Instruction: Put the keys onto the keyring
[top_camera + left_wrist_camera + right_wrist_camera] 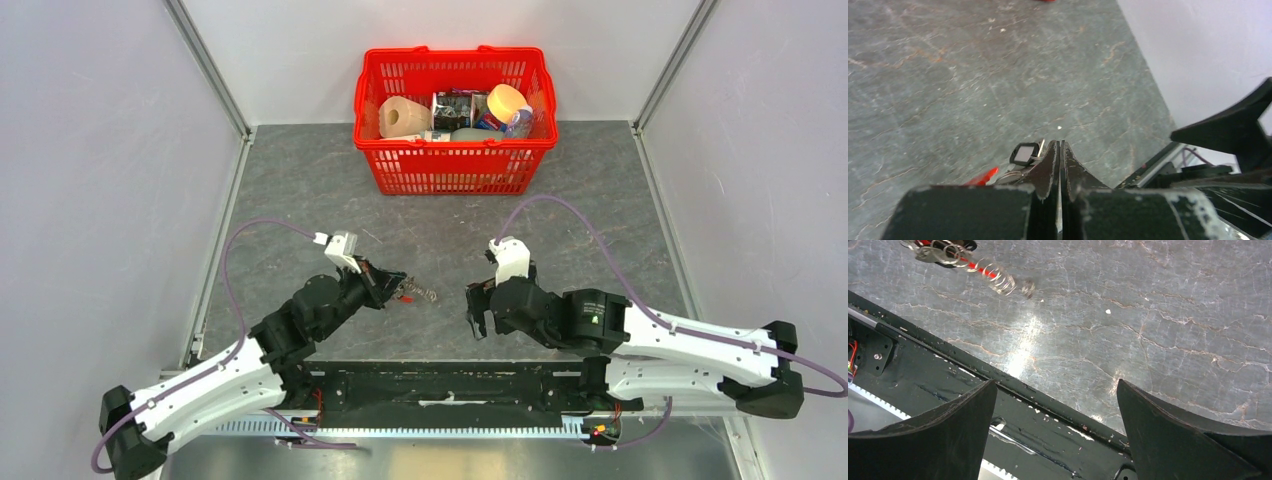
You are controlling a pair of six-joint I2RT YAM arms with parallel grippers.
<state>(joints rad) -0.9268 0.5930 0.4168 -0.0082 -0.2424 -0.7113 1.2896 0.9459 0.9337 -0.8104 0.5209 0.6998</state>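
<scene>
The keyring [416, 290] is hanging from my left gripper above clear grey tabletop [440, 270]. I should go on lowering it until it lies flat, and then let go.
The keyring [417, 293] sticks out from the tip of my left gripper [398, 285], just over the grey tabletop. In the left wrist view the jaws of the left gripper [1060, 145] are pressed together. The keyring's black-framed white tag [1024, 154], a metal ring and a bit of the red plastic handle [982, 177] sit against the left finger, and a thin silvery piece runs into the seam. The right wrist view shows the keyring's silvery coil [993, 276] with red inside at top left. My right gripper [474, 310] [1056, 382] stands wide open and holds nothing, a short way right of the keyring. The keys are hidden.
A red basket [455, 148] of groceries stands at the back centre. The black mounting rail [450, 385] [998, 405] runs along the near edge under the right gripper. Grey walls close in both sides of the table.
</scene>
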